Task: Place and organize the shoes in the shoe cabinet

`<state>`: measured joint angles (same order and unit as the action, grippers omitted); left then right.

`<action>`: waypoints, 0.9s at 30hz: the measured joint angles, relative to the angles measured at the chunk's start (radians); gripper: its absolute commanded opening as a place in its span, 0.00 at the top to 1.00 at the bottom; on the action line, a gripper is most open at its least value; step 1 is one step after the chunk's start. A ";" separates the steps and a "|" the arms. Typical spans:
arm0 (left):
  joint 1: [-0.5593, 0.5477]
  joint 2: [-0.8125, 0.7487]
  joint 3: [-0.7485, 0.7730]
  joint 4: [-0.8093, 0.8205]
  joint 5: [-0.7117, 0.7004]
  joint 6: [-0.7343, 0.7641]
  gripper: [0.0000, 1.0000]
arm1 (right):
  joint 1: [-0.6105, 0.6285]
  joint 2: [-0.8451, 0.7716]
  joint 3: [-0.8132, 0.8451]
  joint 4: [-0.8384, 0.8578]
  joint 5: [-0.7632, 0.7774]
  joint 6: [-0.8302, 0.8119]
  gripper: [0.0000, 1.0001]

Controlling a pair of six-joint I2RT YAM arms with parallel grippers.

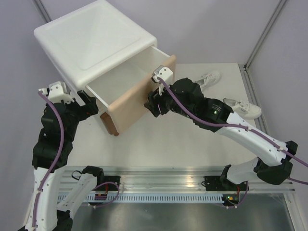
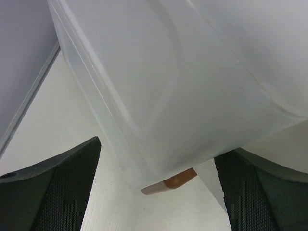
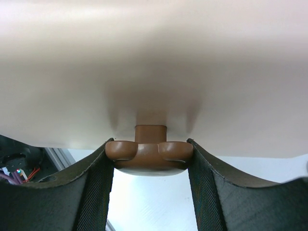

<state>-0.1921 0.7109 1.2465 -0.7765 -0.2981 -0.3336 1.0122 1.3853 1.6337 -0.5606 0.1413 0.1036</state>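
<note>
I should lift my left gripper to brace the cabinet's top corner before I pull further, with the drawer only partway out and that gripper low beside it.
The white shoe cabinet stands at the back left, its upper drawer pulled out with the beige front facing the table. The drawer looks empty inside. My right gripper is shut on the brown bear-shaped knob of that drawer; both fingers press its sides in the right wrist view. My left gripper is open and empty at the cabinet's near left corner; the left wrist view shows the white wall and a brown foot. Two white sneakers lie at the right. The black shoes are out of view.
A metal rail runs along the near edge between the arm bases. A frame post and the table's right edge stand just past the sneakers. The right arm stretches across the middle of the table.
</note>
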 measured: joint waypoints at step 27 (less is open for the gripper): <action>0.008 0.051 0.335 -0.028 0.095 -0.093 0.08 | 0.000 -0.058 -0.046 -0.031 -0.011 0.050 0.99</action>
<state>-0.1844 0.7620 1.5818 -0.8047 -0.2031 -0.4271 1.0126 1.3273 1.5875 -0.5911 0.1307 0.1539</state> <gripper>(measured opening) 0.927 0.621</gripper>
